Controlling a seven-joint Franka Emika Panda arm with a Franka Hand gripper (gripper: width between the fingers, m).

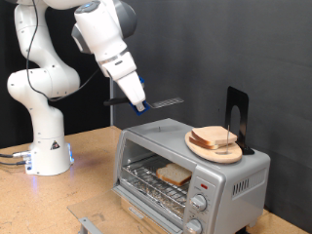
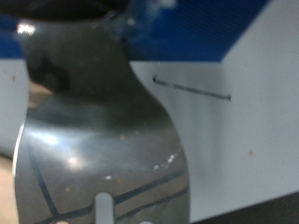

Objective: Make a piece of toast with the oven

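Observation:
The spatula (image 1: pixel 168 102) is level over the clear part of the oven's top (image 1: pixel 159 136), so the robot's gripper should keep going down until the spatula rests there and then let go of it.
The silver oven (image 1: pixel 249 174) stands on the table at the exterior view's lower right. Its glass door (image 1: pixel 148 198) looks folded down. A slice of toast (image 1: pixel 174 175) lies flat on the wire rack inside. My gripper (image 1: pixel 138 101) hangs above and to the exterior view's left of the oven, apart from it. It is shut on the handle of a flat metal spatula (image 1: pixel 168 100), which points toward the exterior view's right. In the wrist view the shiny slotted spatula blade (image 2: pixel 103 149) fills most of the picture; the fingers do not show clearly there.
A round wooden plate (image 1: pixel 198 148) with bread slices (image 1: pixel 213 137) sits on the oven's top, beside a black upright stand (image 1: pixel 237 112). Round knobs (image 1: pixel 199 203) run down the oven's front. The white robot base (image 1: pixel 49 151) stands at the left. The oven door's metal handle is at the table's front.

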